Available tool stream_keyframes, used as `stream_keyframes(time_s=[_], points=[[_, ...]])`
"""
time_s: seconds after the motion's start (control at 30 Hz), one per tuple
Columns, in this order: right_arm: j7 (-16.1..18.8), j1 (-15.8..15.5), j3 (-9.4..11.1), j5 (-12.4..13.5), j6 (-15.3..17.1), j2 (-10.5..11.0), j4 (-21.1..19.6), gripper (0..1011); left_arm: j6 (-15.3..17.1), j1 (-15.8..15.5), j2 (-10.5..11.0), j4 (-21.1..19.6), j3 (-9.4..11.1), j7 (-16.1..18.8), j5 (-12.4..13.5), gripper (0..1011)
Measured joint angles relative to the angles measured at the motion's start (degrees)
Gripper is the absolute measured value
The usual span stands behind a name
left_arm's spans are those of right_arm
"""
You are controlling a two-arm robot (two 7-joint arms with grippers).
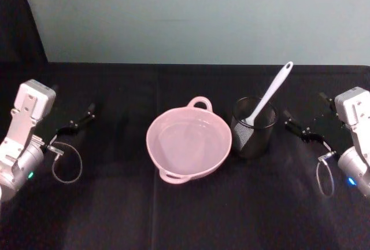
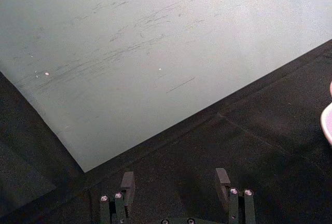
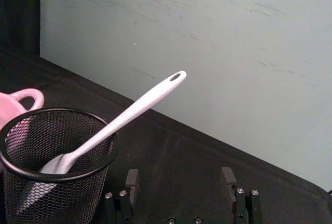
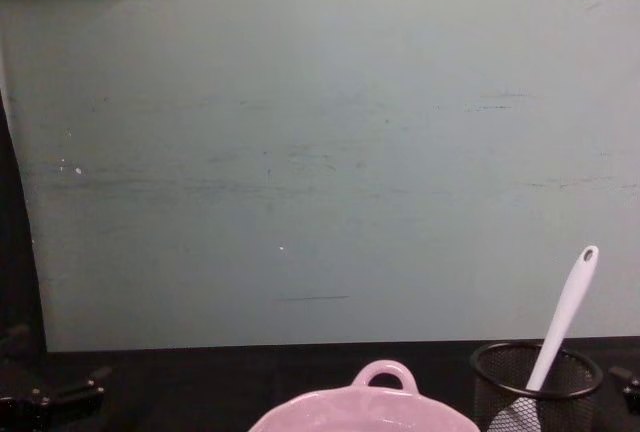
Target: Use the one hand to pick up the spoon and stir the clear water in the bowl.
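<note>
I expect the white spoon (image 4: 563, 319) to slide out freely and leave the cup standing when I lift, because the spoon leans loosely in the cup's wide opening (image 4: 510, 365).
The pale pink bowl (image 1: 215, 153) sits mid-table with a loop handle at its far rim; it is empty, its glaze showing a faint sheen. Right of it, almost touching, stands a black wire-mesh cup (image 1: 253, 137). The white spoon (image 1: 273, 92) stands in the cup blade down, its handle leaning up to the right. My right gripper (image 1: 300, 127) hovers open just right of the cup, empty; from its wrist its gripper (image 3: 179, 180) faces the cup (image 3: 49, 182) and spoon (image 3: 140, 107). My left gripper (image 1: 75, 121) rests open at the far left, its gripper (image 2: 175, 182) empty.
A black cloth (image 1: 185, 215) covers the table, with a teal wall (image 4: 320, 152) close behind. A cable loop (image 1: 66, 163) hangs by each wrist. Bare cloth lies in front of the bowl and between the bowl and the left arm.
</note>
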Motion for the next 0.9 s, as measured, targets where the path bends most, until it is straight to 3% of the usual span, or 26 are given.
stream_keyframes(time_s=[0.2, 0.6, 0.73, 0.9], points=[[0.0, -0.4, 0.5, -0.1, -0.1, 0.0, -0.2, 1003, 0.0, 0.0, 0.0, 0.0, 0.0, 0.0, 0.0, 1011], [-0.6, -7.2, 4.5, -0.5, -1.7, 2.5, -7.6, 1003, 0.0, 0.0, 0.0, 0.0, 0.0, 0.0, 0.0, 1011], [0.3, -9.1, 6.8, 2.6, -2.7, 2.6, -9.8, 1003, 0.0, 0.0, 0.0, 0.0, 0.0, 0.0, 0.0, 1011], [5.2, -8.8, 8.8, 10.0, -2.7, 0.4, -9.6, 1003, 0.0, 0.0, 0.0, 0.0, 0.0, 0.0, 0.0, 1011]])
